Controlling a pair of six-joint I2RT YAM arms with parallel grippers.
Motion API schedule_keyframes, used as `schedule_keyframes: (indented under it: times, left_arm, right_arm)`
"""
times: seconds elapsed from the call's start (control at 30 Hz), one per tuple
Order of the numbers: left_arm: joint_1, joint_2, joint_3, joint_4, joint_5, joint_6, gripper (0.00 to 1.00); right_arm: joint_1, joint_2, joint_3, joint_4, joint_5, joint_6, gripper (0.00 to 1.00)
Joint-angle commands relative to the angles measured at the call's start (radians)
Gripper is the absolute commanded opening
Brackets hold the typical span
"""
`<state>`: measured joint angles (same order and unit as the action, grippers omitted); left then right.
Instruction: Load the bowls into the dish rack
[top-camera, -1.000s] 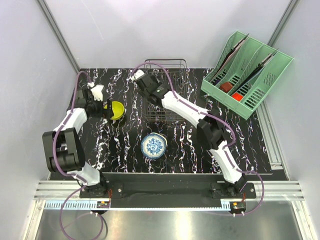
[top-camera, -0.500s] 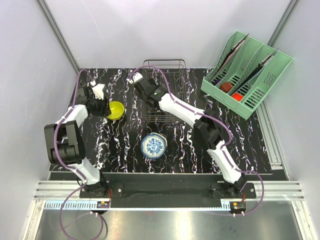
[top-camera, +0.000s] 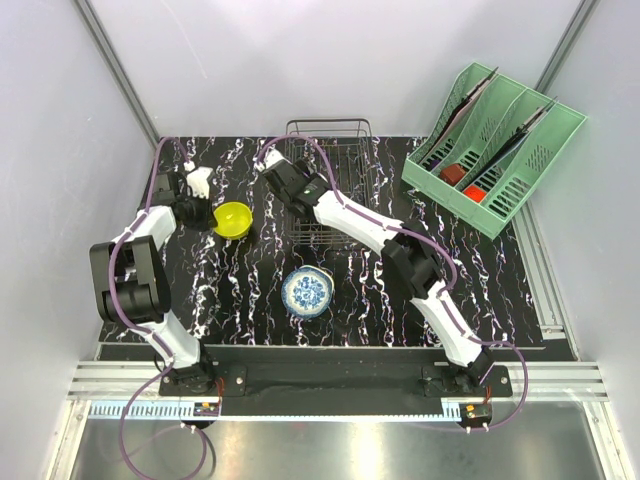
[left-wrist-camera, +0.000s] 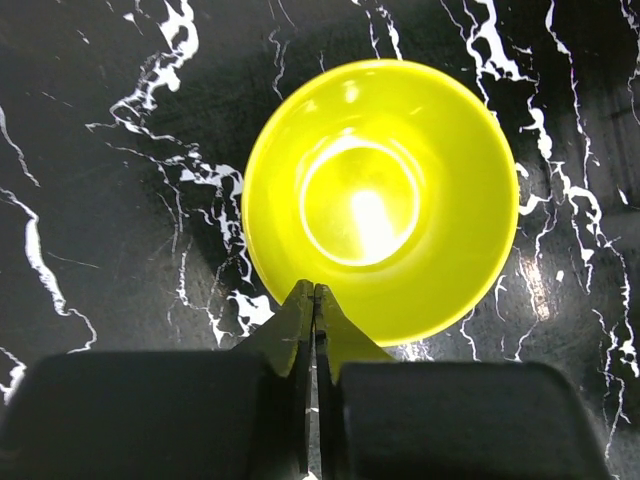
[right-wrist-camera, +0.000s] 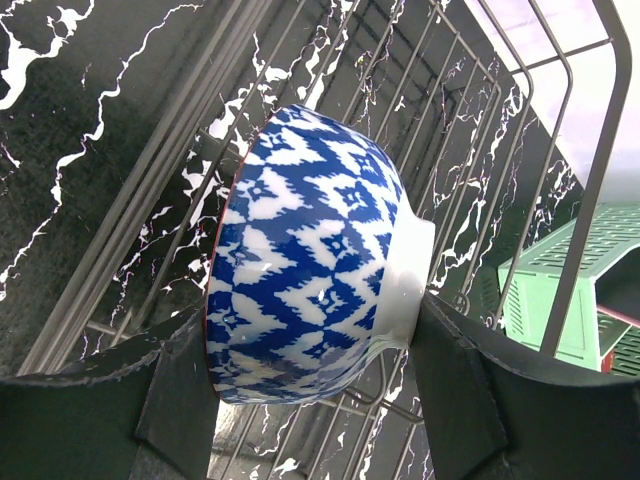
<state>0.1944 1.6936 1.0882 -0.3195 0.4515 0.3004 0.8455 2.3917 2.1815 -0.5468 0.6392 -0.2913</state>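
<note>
My right gripper is full with the patterned bowl (right-wrist-camera: 312, 260), so next I put that bowl in the dish rack before my left gripper passes the yellow bowl (top-camera: 233, 220) over.
A yellow bowl (top-camera: 232, 219) (left-wrist-camera: 380, 200) sits upright on the black marble table, left of the dish rack (top-camera: 352, 128). My left gripper (top-camera: 203, 213) (left-wrist-camera: 313, 292) is shut, its tips over the bowl's near rim with nothing showing between them. My right gripper (right-wrist-camera: 310, 315) (top-camera: 288, 183) is shut on a blue-and-white patterned bowl (right-wrist-camera: 305, 270), gripped on its side by rim and foot, over the dish rack's wires (right-wrist-camera: 470, 120) near its left wall. Another blue floral bowl (top-camera: 306, 291) stands upright in the middle of the table.
A mint-green slotted organizer (top-camera: 492, 145) with dark and red items stands at the back right. The right arm (top-camera: 400, 245) stretches diagonally across the table's middle. Grey walls close in the left and back.
The left jaws have gone from wide open to shut beside the yellow bowl. The right gripper has shifted slightly left with its bowl.
</note>
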Motion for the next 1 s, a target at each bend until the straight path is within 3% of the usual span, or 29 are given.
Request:
schedule_keyframes:
  times: [0.0, 0.27, 0.5, 0.97]
  left_arm:
    - [0.005, 0.003, 0.033, 0.007, 0.036, 0.019, 0.00]
    - [0.007, -0.012, 0.029, 0.003, 0.052, 0.025, 0.00]
    - [0.005, -0.008, 0.026, 0.003, 0.061, 0.022, 0.00]
    - [0.007, -0.006, 0.021, -0.001, 0.069, 0.023, 0.00]
  right_arm:
    - [0.030, 0.017, 0.018, -0.001, -0.016, 0.034, 0.32]
    - [0.041, 0.020, 0.023, -0.001, -0.018, 0.029, 0.76]
    - [0.044, 0.021, 0.043, -0.001, -0.021, 0.023, 0.95]
    - [0.047, -0.040, 0.058, -0.001, -0.055, 0.012, 0.99]
